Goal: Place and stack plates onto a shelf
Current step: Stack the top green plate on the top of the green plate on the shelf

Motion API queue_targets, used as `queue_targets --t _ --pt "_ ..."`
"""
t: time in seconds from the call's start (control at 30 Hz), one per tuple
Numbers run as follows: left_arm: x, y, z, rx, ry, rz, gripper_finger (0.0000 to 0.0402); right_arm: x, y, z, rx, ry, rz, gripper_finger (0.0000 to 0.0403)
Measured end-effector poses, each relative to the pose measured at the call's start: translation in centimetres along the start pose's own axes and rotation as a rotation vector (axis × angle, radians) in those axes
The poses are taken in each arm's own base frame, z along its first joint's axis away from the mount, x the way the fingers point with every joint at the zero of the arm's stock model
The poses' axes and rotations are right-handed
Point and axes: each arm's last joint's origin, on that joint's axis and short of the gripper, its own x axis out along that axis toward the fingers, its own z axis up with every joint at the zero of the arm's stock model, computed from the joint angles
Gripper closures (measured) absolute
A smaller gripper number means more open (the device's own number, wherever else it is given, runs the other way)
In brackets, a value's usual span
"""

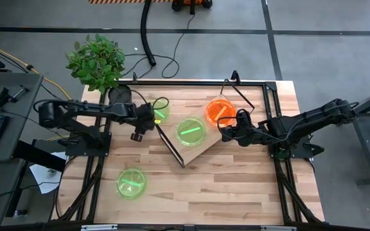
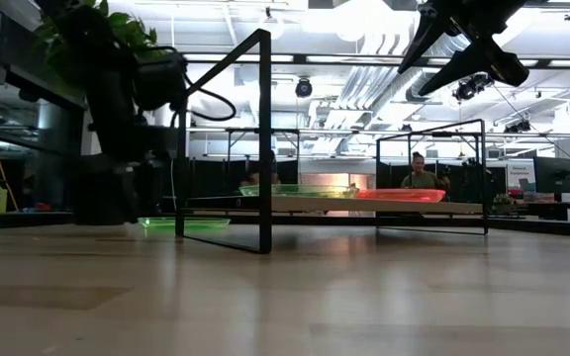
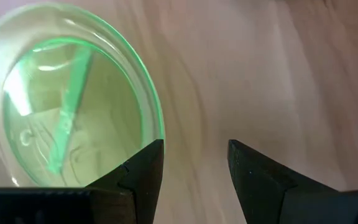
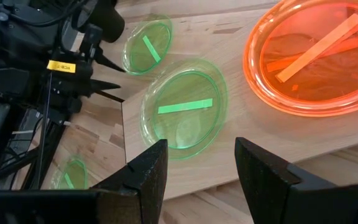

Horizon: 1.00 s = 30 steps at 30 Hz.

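Note:
My left gripper should keep going down until its open fingers, which stand across the free rim (image 3: pixel 158 116) of the green plate (image 1: pixel 162 113) by the shelf, straddle it.
A neon green plate (image 1: pixel 190 131) lies flat on the shelf (image 1: pixel 205 146), a light-wood board with black wire end frames. Beside it a stack of orange plates (image 1: pixel 221 112) sits on the same board. Another green plate (image 1: pixel 161 110) rests on the table by the shelf's left end, and a third (image 1: pixel 132 183) lies near the table's front left. My left gripper (image 1: pixel 150 119) is open beside that second plate (image 3: pixel 73 106), touching nothing. My right gripper (image 1: pixel 223 130) is open above the shelf, between the green plate (image 4: pixel 185 112) and the orange stack (image 4: pixel 316 59).
A potted plant (image 1: pixel 96 61) in a small dark pot (image 1: pixel 119 95) stands at the table's far left, just behind my left arm. The shelf's wire frames (image 2: pixel 262 138) rise at both of its ends. A person (image 2: pixel 422 173) sits in the room beyond the table.

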Motion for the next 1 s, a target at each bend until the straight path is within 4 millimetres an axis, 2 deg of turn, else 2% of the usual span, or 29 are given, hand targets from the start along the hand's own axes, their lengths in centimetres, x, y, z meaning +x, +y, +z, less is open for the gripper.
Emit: queue_targets --t 0.23,0.63,0.77,0.9,1.0 --pt "0.6 0.8 -0.1 0.046 0.030 0.079 0.0232 0.0 0.0 0.0 -0.002 -0.003 -0.001 0.0233" --pt "2.4 2.0 -0.8 0.028 0.048 0.033 0.0239 0.0 -0.1 0.0 -0.003 -0.004 -0.008 0.0233" --pt "2.5 2.3 -0.7 0.015 0.024 0.057 0.0288 0.0 -0.1 0.0 -0.003 -0.004 -0.008 0.0233" --pt "2.6 2.8 -0.7 -0.027 -0.007 0.084 0.0374 0.0 0.0 0.1 0.000 -0.010 -0.005 0.0233" --pt "2.7 3.3 -0.9 -0.100 -0.006 0.115 0.0392 0.0 0.0 0.1 0.003 -0.011 0.000 0.0233"
